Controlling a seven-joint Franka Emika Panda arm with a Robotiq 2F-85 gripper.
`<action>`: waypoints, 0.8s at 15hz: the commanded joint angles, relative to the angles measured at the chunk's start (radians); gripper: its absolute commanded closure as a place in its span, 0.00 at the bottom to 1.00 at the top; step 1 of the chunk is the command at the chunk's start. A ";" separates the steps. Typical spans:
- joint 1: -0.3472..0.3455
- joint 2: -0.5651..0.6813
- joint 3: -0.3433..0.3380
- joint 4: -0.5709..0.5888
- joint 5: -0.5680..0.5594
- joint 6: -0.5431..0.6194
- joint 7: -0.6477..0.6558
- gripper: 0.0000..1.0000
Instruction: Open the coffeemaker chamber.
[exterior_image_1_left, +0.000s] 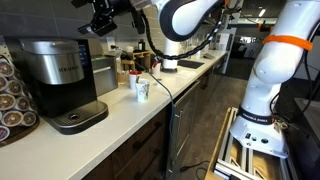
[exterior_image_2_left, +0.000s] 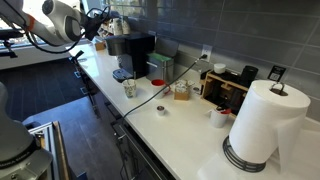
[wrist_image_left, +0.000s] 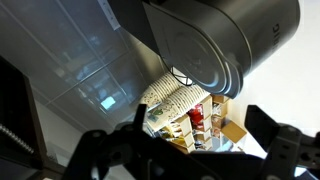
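The closed chamber's front edge (wrist_image_left: 234, 82) is below and beyond my gripper's open fingers, so I should lower them to that edge (exterior_image_1_left: 82, 43) before I swing the chamber up.
The coffeemaker (exterior_image_1_left: 58, 78) stands at the near end of the counter, with a brushed silver front, black sides and a silver-grey drip tray. Its silver-grey chamber (exterior_image_1_left: 45, 45) on top is closed. It also shows as a dark box in an exterior view (exterior_image_2_left: 131, 52). My gripper (exterior_image_1_left: 101, 20) hangs in the air above the coffeemaker and to its side, not touching it; it also shows in an exterior view (exterior_image_2_left: 96, 24). In the wrist view its two dark fingers (wrist_image_left: 190, 150) stand apart with nothing between them. The coffeemaker shows clearly in that view.
A paper cup (exterior_image_1_left: 141, 89) and a black cable (exterior_image_1_left: 165, 92) lie on the white counter (exterior_image_1_left: 120, 115). A pod rack (exterior_image_1_left: 10, 100) stands beside the coffeemaker. A paper towel roll (exterior_image_2_left: 262, 122), a box organiser (exterior_image_2_left: 225, 85) and a small cup (exterior_image_2_left: 219, 117) sit further along.
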 joint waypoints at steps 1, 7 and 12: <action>-0.105 -0.043 0.124 -0.061 0.072 0.051 -0.074 0.00; -0.234 -0.058 0.330 -0.071 0.130 0.069 -0.162 0.00; -0.406 -0.079 0.492 -0.039 0.164 0.039 -0.208 0.00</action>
